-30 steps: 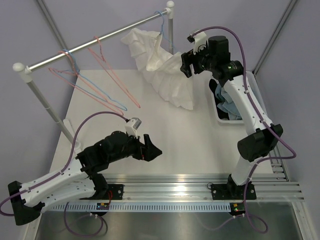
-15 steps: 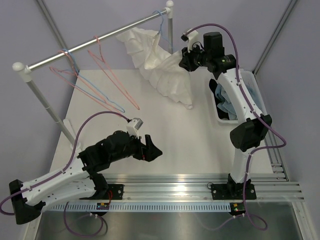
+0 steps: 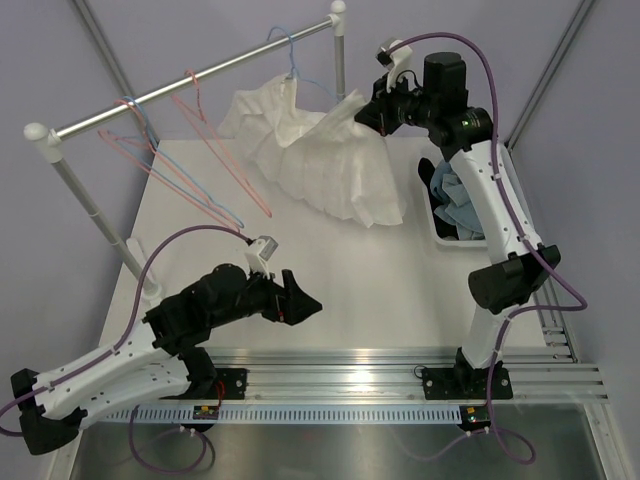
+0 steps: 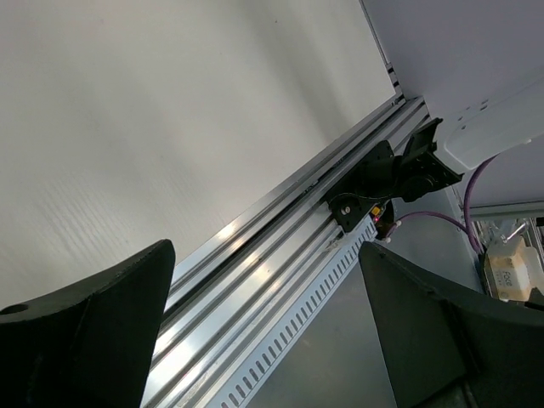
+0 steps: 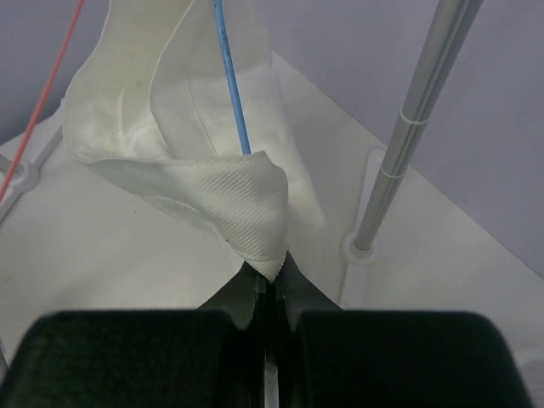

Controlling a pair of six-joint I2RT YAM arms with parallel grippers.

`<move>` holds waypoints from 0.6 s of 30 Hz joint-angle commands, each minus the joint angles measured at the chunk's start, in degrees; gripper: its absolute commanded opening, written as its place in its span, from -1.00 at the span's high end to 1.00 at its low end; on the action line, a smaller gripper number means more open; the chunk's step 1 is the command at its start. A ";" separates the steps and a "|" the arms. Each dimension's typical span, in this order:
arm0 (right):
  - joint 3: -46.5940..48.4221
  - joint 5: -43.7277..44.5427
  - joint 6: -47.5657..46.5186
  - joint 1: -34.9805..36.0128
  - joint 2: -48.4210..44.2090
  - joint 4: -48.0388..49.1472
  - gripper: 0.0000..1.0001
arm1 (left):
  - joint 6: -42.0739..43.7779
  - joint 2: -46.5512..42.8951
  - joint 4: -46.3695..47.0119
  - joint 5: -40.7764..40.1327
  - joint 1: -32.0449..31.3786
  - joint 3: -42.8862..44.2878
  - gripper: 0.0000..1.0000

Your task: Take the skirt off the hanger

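My right gripper should also take the hanger's end and bring both to my left gripper, because it is holding only the skirt's corner [image 3: 353,104], stretched from the light-blue hanger.
My right gripper [image 3: 372,108] is shut on a corner of a white ribbed garment [image 3: 320,165], seen pinched between the jaws in the right wrist view [image 5: 270,276]. That garment [image 5: 221,187] hangs from a light-blue wire hanger [image 3: 290,55] on the rail and is stretched sideways towards the gripper. A pink hanger [image 3: 225,160] hangs bare on the rail further left. No black skirt hangs anywhere; a dark scrap of cloth [image 3: 428,170] lies in the bin, too small to identify. My left gripper [image 3: 305,305] is open and empty low over the table's near edge.
The metal rail [image 3: 190,82] crosses the back on two posts, one close to my right gripper [image 5: 408,127]. More pink and blue hangers [image 3: 150,160] hang at its left end. A white bin [image 3: 440,235] with blue cloth stands at the right. Aluminium rails [image 4: 255,263] run along the near edge.
My right gripper closed on the white garment's corner and rose slightly. The garment spread out and its blue hanger slid left along the rail. The left arm barely moved.
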 commanded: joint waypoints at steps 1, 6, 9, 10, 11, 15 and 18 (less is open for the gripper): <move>-1.00 -3.23 5.81 0.38 -6.37 9.67 1.00 | -0.71 -1.67 0.47 1.98 -0.18 2.26 -0.86; -5.75 -3.23 11.17 0.38 -10.25 16.78 1.00 | -0.62 -2.55 -0.86 2.77 -0.18 3.40 -0.82; -6.89 -3.32 14.25 0.38 -11.56 18.55 1.00 | -0.44 -2.90 -1.21 3.30 -0.18 4.19 -0.79; -7.59 -3.41 14.69 0.29 -12.00 19.42 1.00 | -0.18 -2.73 -1.38 3.30 -0.18 4.71 -0.78; -8.12 -3.58 15.65 0.46 -12.44 20.82 1.00 | -0.09 -2.64 -1.65 3.38 -0.18 4.98 -0.78; -8.13 -4.46 17.06 0.29 -13.15 21.36 1.00 | 0.52 -1.94 -2.18 3.65 -0.18 6.39 -0.76; -7.08 -5.87 17.15 0.38 -12.54 19.79 1.00 | 0.53 -1.67 -2.09 4.00 -0.18 6.74 -0.75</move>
